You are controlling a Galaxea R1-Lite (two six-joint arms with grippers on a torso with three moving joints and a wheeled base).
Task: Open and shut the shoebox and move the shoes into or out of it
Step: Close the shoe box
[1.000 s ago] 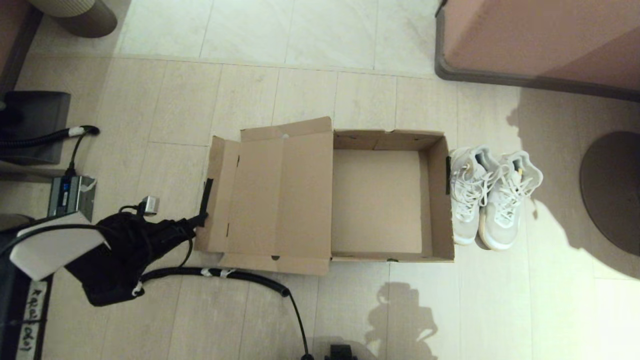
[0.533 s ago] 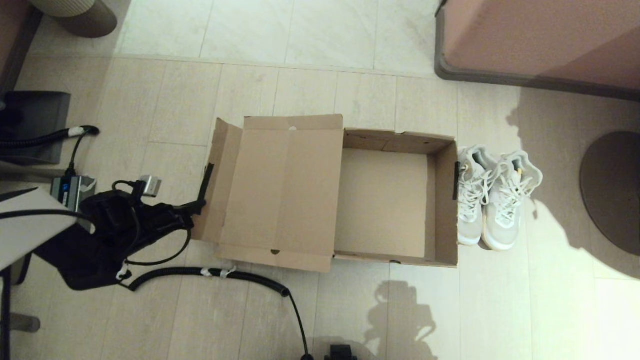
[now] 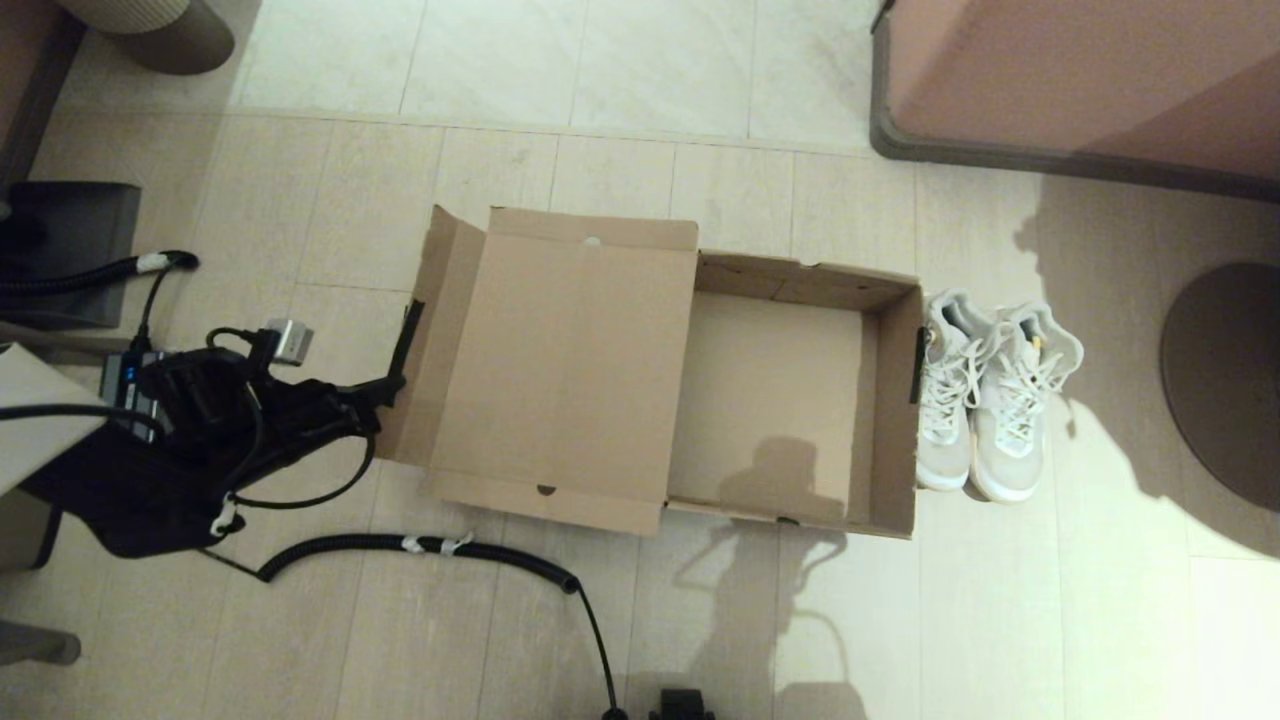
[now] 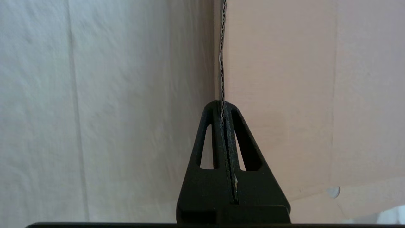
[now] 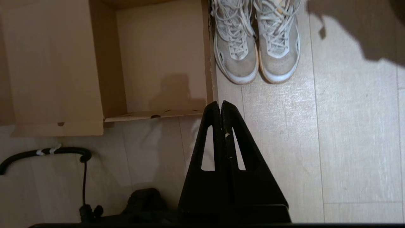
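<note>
Next, my left gripper pulls the lid flap [image 3: 437, 330] back and slides the shoebox away from the white shoes first, because the shoebox's side [image 3: 917, 414] touches them.
The brown cardboard shoebox [image 3: 893, 400] lies open and empty on the floor, its hinged lid [image 3: 560, 360] spread to the left and raised off the floor. My left gripper [image 3: 390, 386] is shut on the lid's side flap [image 3: 440, 320] near a black tape strip; in the left wrist view the cardboard edge [image 4: 222, 47] runs between the jaws of the left gripper [image 4: 223, 106]. The white shoes [image 3: 985, 395] stand side by side, touching the box's right wall. My right gripper [image 5: 221, 104] is shut on nothing, above the floor near the box's front right corner, with shoebox [image 5: 158, 57] and shoes [image 5: 256, 41] ahead.
A black coiled cable [image 3: 430, 548] curves along the floor in front of the lid. A pink piece of furniture [image 3: 1080, 80] fills the far right, a round dark base [image 3: 1225, 380] sits right of the shoes, and a dark box [image 3: 70, 250] with a power unit stands at the left.
My left gripper has moved up and back with the flap, tilting the lid higher. The box has slid right against the shoes. An arm's shadow now falls across the box front.
</note>
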